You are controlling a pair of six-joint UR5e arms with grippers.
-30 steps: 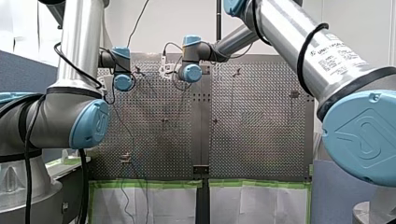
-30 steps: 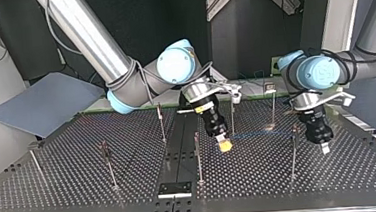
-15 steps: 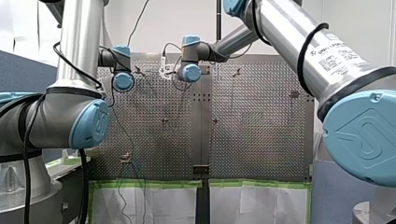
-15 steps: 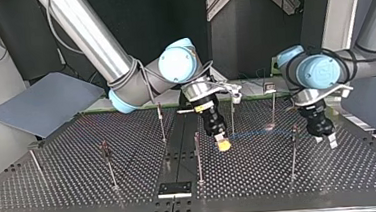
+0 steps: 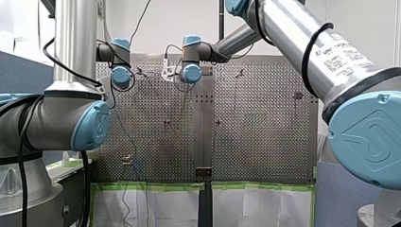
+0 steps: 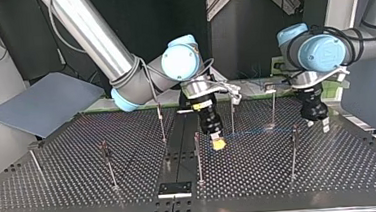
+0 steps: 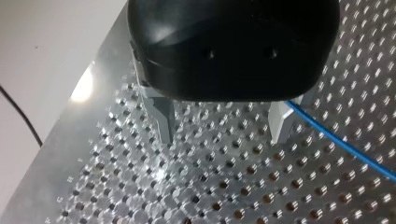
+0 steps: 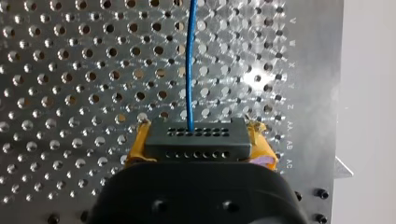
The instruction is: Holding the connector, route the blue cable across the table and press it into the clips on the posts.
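The blue cable bends gently above its root in the connector, so I expect the cable to straighten and lean but stay seated when I carry it.
My right gripper, with yellow pads, is shut on the black connector near the middle of the table. The blue cable leaves the connector and runs straight ahead over the perforated plate. In the top view the blue cable stretches to the right toward a post with a clip. My left gripper hovers above the plate just beyond that post, open and empty. In the left wrist view my left gripper shows bare metal fingers, and the cable passes outside one finger.
Several thin posts stand on the perforated table, among them one beside my right gripper and others at the top view's left. A grey board leans at the far left edge. A black bracket sits at the near edge.
My left gripper has opened, risen from beside the right-hand post and drawn back toward the far side. My right gripper with the connector has shifted slightly left in the top view.
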